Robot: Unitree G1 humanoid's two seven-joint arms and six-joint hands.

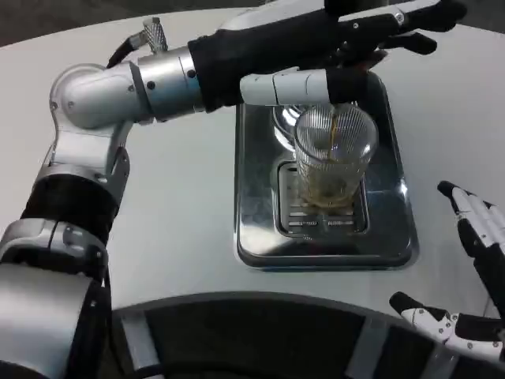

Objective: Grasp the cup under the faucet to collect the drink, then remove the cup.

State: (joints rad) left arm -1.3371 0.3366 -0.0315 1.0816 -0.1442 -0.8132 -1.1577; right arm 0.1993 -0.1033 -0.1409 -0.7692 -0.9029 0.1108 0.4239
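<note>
My gripper will find a deeper, darker pool of drink in the cup (331,162), well below the cup's rim, when it removes the cup, because a thin amber stream (333,129) is falling.
A clear ribbed cup (334,154) stands on the drip grate of a shiny metal dispenser tray (256,197), with a thin stream of amber drink falling into it and a little liquid at its bottom. My left hand (347,39) reaches across from the left and rests on top of the faucet above the cup; the faucet itself is mostly hidden under it. My right hand (473,268) waits at the lower right, fingers spread, holding nothing, well clear of the cup.
The white table (181,205) surrounds the tray. My left forearm (158,83) spans the space left of the tray. The table's curved front edge runs along the bottom of the picture.
</note>
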